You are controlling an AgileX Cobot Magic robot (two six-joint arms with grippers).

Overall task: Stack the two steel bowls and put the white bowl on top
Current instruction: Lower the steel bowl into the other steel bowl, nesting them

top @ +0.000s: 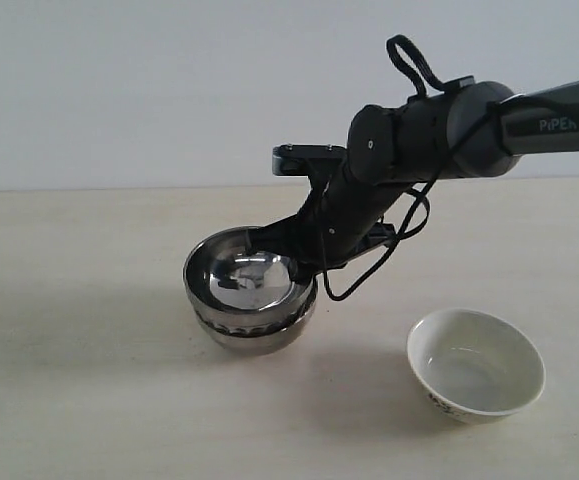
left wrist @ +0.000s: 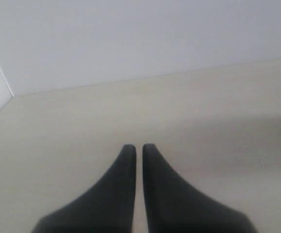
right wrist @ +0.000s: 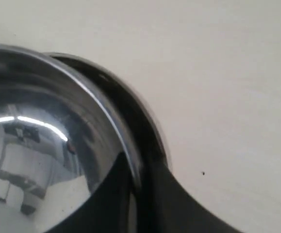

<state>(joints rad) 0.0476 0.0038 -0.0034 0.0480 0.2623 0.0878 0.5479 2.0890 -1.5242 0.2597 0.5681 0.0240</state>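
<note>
The upper steel bowl (top: pixel 231 308) is high and crooked in the lower steel bowl, so the robot's right gripper should bring it down first, then open and pinch both rims (top: pixel 310 298) together.
Two steel bowls are nested left of centre. The upper steel bowl (top: pixel 241 272) (right wrist: pixel 33 145) sits slightly tilted inside the lower steel bowl (top: pixel 259 335), whose dark rim (right wrist: pixel 133 109) shows just outside it. The right gripper (top: pixel 304 265) (right wrist: pixel 138 179) reaches across from the right and is shut on the upper bowl's rim, one finger inside and one outside. The white bowl (top: pixel 476 363) stands upright at the front right, apart from the stack. The left gripper (left wrist: pixel 139 148) is shut on nothing over bare table and does not appear in the exterior view.
The pale wooden table (top: pixel 89 400) stretches to a white wall (top: pixel 119 90) at the back. The right arm (top: pixel 469 125) and its looping black cable (top: pixel 369 275) hang above the table between the stack and the white bowl.
</note>
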